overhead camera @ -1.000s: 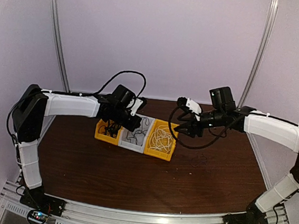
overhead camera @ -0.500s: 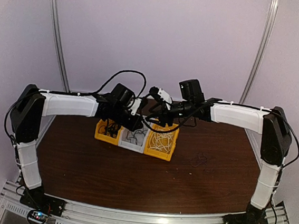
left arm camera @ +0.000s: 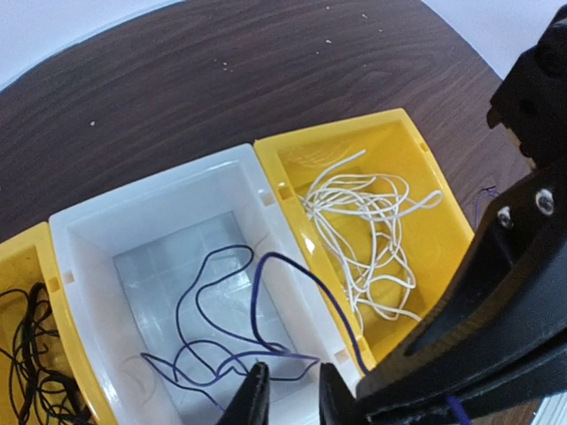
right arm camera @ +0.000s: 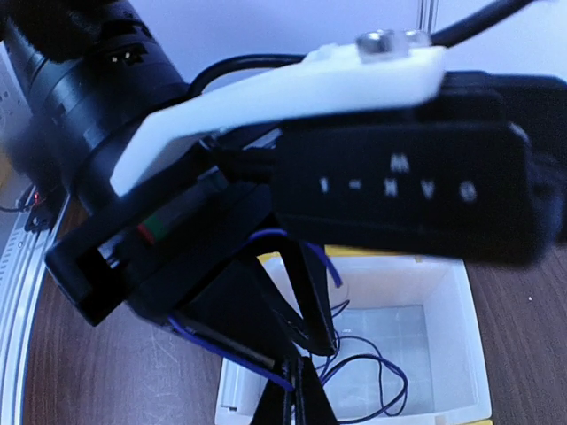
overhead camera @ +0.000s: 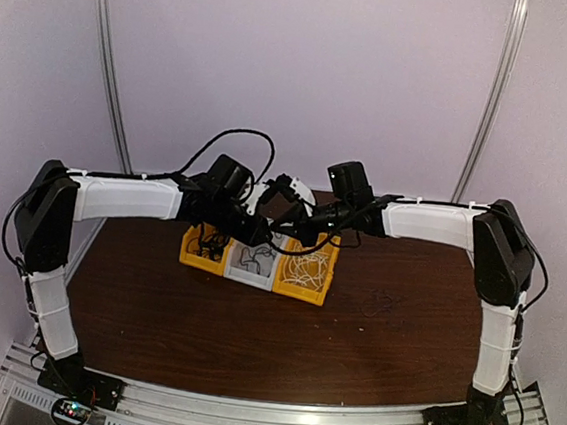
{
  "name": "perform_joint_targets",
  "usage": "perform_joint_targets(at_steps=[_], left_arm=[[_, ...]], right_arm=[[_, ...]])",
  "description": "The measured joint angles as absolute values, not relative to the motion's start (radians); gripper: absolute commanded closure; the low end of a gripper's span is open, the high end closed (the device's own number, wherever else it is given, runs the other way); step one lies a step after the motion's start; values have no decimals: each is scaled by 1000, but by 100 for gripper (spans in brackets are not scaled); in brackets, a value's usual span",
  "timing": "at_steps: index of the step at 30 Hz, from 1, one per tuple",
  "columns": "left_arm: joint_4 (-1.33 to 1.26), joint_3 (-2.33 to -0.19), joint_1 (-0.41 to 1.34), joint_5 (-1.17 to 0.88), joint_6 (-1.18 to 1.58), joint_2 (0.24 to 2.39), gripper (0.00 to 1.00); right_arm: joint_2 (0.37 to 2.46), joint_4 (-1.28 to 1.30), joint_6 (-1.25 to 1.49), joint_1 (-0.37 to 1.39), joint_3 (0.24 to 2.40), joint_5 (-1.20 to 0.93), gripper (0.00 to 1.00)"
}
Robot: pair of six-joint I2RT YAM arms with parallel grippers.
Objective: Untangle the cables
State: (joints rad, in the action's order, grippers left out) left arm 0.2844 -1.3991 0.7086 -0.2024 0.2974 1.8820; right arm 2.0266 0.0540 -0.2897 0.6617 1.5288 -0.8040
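Note:
The purple cable (right arm camera: 329,266) in my right gripper hangs across my left gripper, which I should back away before my right one releases it into the white bin (overhead camera: 252,264).
A thin purple cable (left arm camera: 213,266) lies looped in the white middle bin (left arm camera: 151,183). One strand of it rises over the bin wall toward my right gripper. White cable (left arm camera: 372,221) is piled in the right yellow bin (left arm camera: 438,266), and black cables (left arm camera: 35,372) lie in the left yellow bin (left arm camera: 18,243). My left gripper (left arm camera: 292,394) hovers over the white bin with its jaws a little apart and nothing between them. My right gripper (right arm camera: 297,398) is right beside it, shut on the purple cable (right arm camera: 221,354). In the top view both grippers (overhead camera: 261,233) (overhead camera: 284,227) meet above the bins.
The three bins (overhead camera: 259,260) stand in a row at the back middle of the brown table (overhead camera: 281,343). The left gripper's body fills most of the right wrist view. White walls close in the table's back and sides.
My right arm has swung left from beside the right yellow bin to the left gripper and has shut on the purple cable. The left jaws have parted slightly.

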Motion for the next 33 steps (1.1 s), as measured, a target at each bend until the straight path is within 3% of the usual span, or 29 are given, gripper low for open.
perform_joint_targets(at_steps=[3, 11, 24, 29, 33], left_arm=[[308, -1384, 705, -157, 305, 1853, 55], [336, -1183, 700, -68, 327, 1582, 41], [410, -1032, 670, 94, 347, 1328, 40], [420, -1032, 645, 139, 352, 1262, 38], [420, -1032, 640, 161, 361, 1229, 36]], right_arm=[[2064, 48, -262, 662, 1586, -810, 100], [2238, 76, -183, 675, 1796, -764, 100], [2290, 165, -176, 685, 1812, -672, 100], [2333, 288, -241, 708, 1918, -597, 82], [2343, 341, -265, 723, 1941, -557, 78]])
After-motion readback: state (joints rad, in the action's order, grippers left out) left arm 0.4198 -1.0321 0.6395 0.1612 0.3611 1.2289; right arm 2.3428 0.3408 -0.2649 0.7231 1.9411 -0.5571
